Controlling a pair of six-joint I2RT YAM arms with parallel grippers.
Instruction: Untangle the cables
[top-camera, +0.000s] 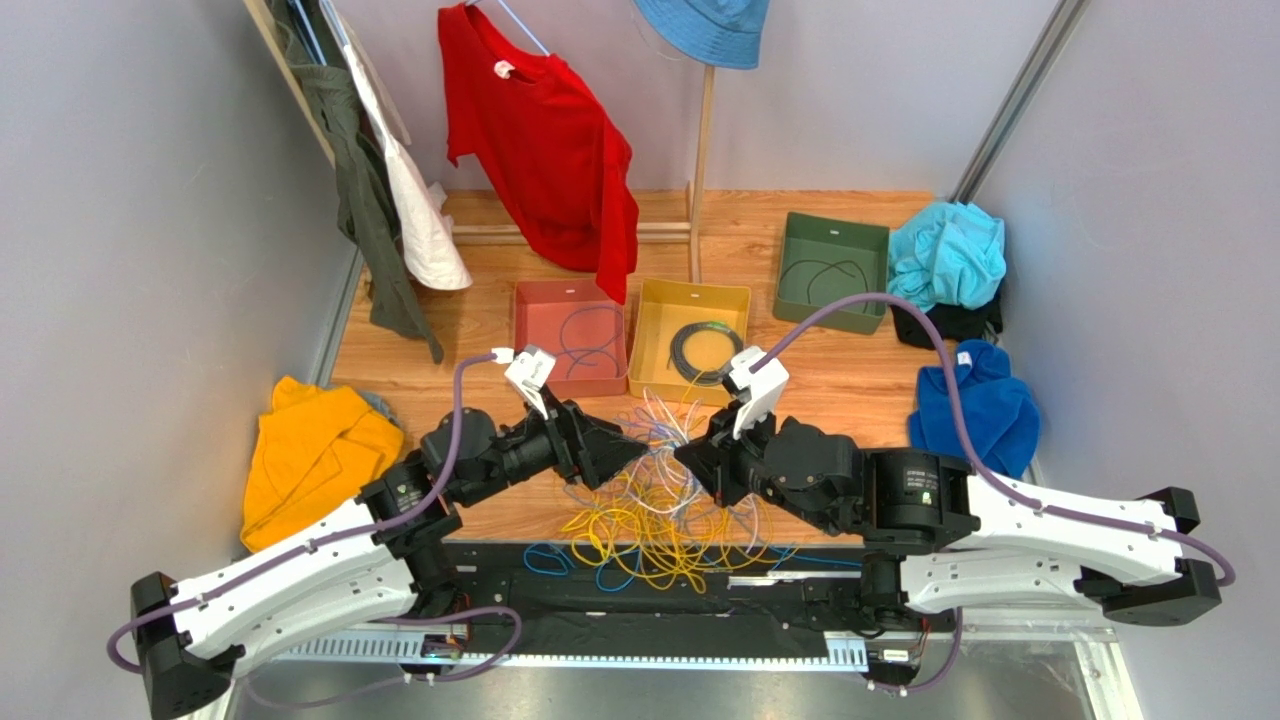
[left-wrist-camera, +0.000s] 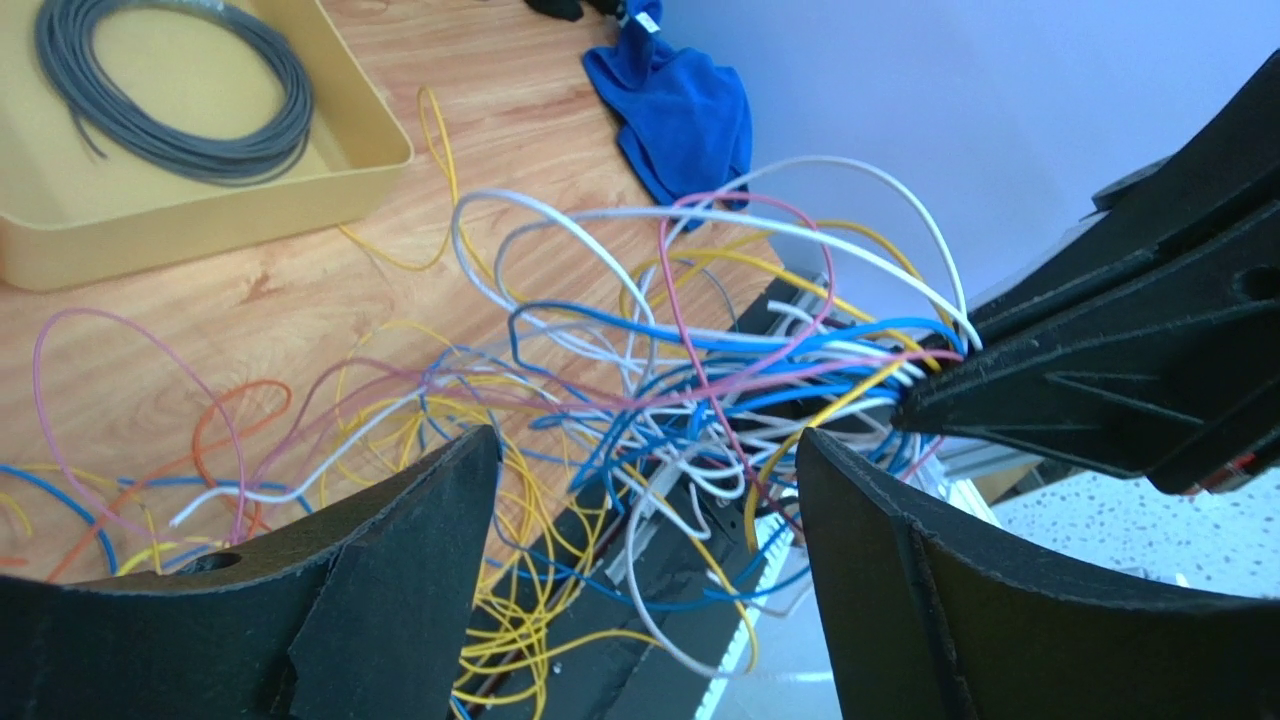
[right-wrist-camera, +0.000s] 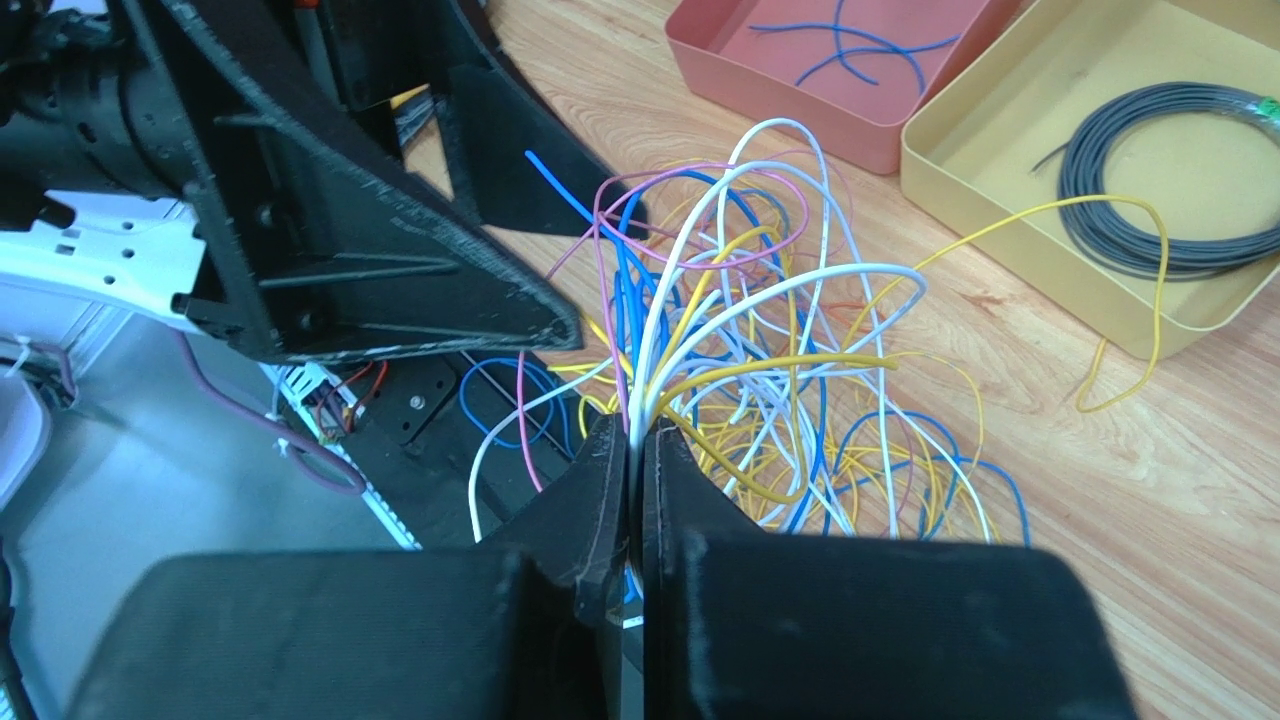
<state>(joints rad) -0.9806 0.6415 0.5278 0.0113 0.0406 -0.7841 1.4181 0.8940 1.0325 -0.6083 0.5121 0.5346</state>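
My left gripper should take the pink cable's loop and pull it out, because the pink cable is looped through the white and blue cables that my right gripper is holding.
The cables are a tangle of thin yellow, white, blue and pink wires at the table's near edge, between my two grippers. My right gripper is shut on a bundle of white, yellow and blue cables and lifts them off the wood; it shows in the top view right of the tangle. My left gripper is open and empty, its jaws wide apart, facing the lifted cables. It sits left of the tangle in the top view.
A yellow tray holds a coiled grey cable. A red tray holds blue wire, and a green tray holds a dark wire. Blue cloths, an orange cloth and hanging clothes ring the table.
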